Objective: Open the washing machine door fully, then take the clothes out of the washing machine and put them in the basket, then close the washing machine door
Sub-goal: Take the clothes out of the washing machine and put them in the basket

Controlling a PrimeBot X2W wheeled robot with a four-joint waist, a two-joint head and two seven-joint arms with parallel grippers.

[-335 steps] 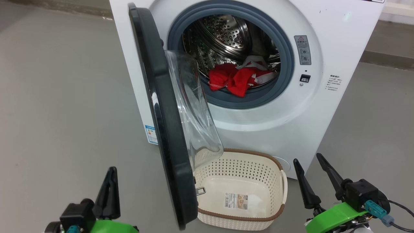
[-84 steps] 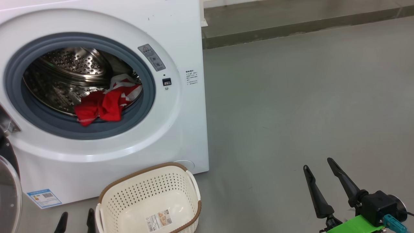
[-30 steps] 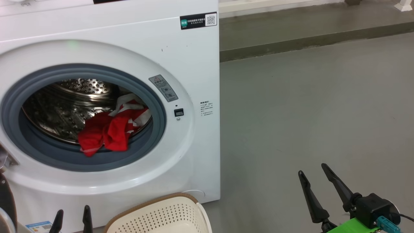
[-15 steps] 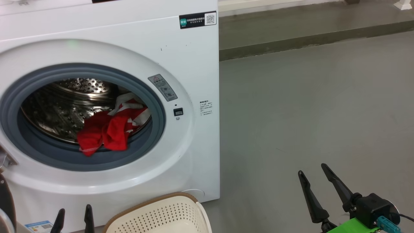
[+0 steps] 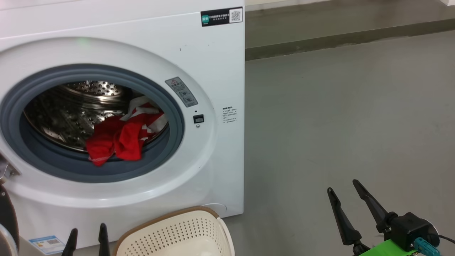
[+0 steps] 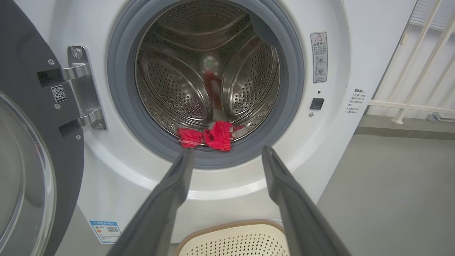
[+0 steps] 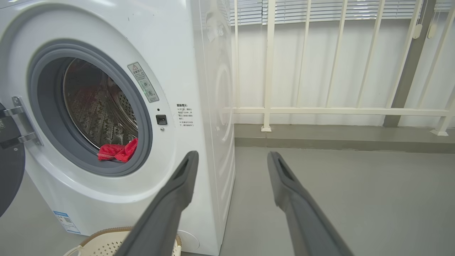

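Note:
I expect the stitched garment to come out by itself when I pull it, since a gap separates the white-stitched red end from the ribbed cuff.
The white washing machine fills the left of the head view, its door swung wide open to the left on its hinge. Red clothes with white stripes lie at the drum's front lip, also seen as clothes and clothes in the wrist views. The cream basket stands on the floor below the opening. My left gripper is open at the bottom left, beside the basket, its fingers pointing at the opening. My right gripper is open and empty over the floor to the machine's right.
Grey floor stretches to the right of the machine. A low step runs along the back. A white railing stands against the wall behind the machine's right side.
The head view has shifted slightly, so the machine sits a little lower and to the right. Both grippers stay open; the left fingertips show a bit further right.

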